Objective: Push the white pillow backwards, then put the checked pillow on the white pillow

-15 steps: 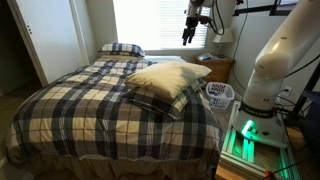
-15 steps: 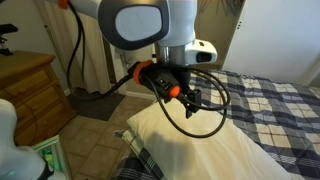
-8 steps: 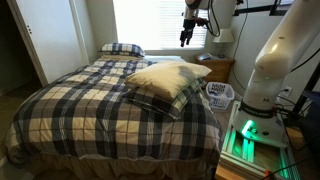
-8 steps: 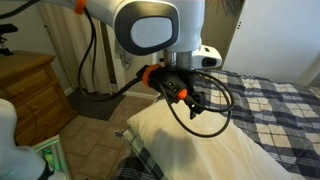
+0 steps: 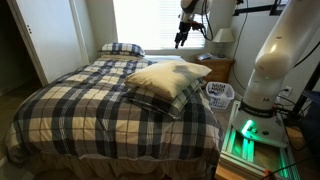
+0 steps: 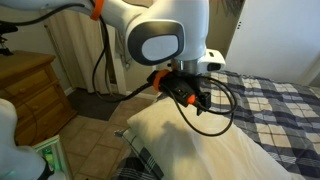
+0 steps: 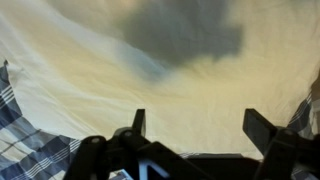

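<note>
My open fingers are facing the white pillow's clear top [image 5: 165, 77]. My gripper should continue to go down until the fingers sink into the white pillow's cloth [image 5: 173, 68], then close on a fold of it.
The white pillow [image 5: 168, 76] lies on the near right part of the bed, on top of the checked pillow [image 5: 152, 101], whose plaid edge sticks out beneath it. In the other exterior view the white pillow [image 6: 215, 152] fills the lower right, and a plaid corner of the checked pillow [image 6: 140, 166] shows below it. My gripper [image 5: 181, 39] hangs open and empty, well above the white pillow, in front of the window. It also shows in an exterior view [image 6: 204, 104]. In the wrist view the open jaws [image 7: 200, 125] frame the white pillow [image 7: 170, 85].
A second, darker plaid pillow [image 5: 122, 48] lies at the head of the bed on the plaid bedspread [image 5: 90, 105]. A nightstand [image 5: 220, 68] with a lamp [image 5: 223, 38] and a white basket [image 5: 220, 95] stand beside the bed. A wooden dresser [image 6: 30, 90] is close by.
My gripper has drifted slightly sideways above the white pillow, still open. The pillows have not moved.
</note>
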Tool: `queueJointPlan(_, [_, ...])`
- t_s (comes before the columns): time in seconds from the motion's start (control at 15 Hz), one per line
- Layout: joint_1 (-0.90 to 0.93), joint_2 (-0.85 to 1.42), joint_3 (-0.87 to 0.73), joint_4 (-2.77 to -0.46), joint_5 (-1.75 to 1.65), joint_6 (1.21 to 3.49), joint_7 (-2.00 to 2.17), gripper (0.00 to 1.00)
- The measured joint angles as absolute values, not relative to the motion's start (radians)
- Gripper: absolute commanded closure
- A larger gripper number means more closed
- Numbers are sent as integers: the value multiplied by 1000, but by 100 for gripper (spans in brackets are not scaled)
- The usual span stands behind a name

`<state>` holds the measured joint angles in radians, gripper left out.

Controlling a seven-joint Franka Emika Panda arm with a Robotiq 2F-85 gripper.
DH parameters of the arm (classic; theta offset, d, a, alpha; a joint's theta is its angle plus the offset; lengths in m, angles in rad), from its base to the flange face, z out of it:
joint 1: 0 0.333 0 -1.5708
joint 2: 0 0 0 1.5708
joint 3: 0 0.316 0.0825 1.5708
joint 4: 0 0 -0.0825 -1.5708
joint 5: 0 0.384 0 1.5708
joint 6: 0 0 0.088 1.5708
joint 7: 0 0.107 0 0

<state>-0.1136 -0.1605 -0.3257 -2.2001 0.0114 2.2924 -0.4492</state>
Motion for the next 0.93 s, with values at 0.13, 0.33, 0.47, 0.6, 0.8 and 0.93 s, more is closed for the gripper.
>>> queueJointPlan(0.13, [-110,-111,-317,-2177,84,2340,-503,0])
queueJointPlan(0.33, [-114,-17,-305,-2133,167,2369,-551,0])
queueJointPlan(0.47, [-127,50,-294,-2102,202,2374,-569,0])
queueJointPlan(0.6, [-146,111,-274,-2078,212,2375,-575,0])
queueJointPlan(0.8, [-181,184,-237,-2051,243,2375,-594,0])
queueJointPlan(0.93, [-190,207,-229,-2036,249,2375,-599,0])
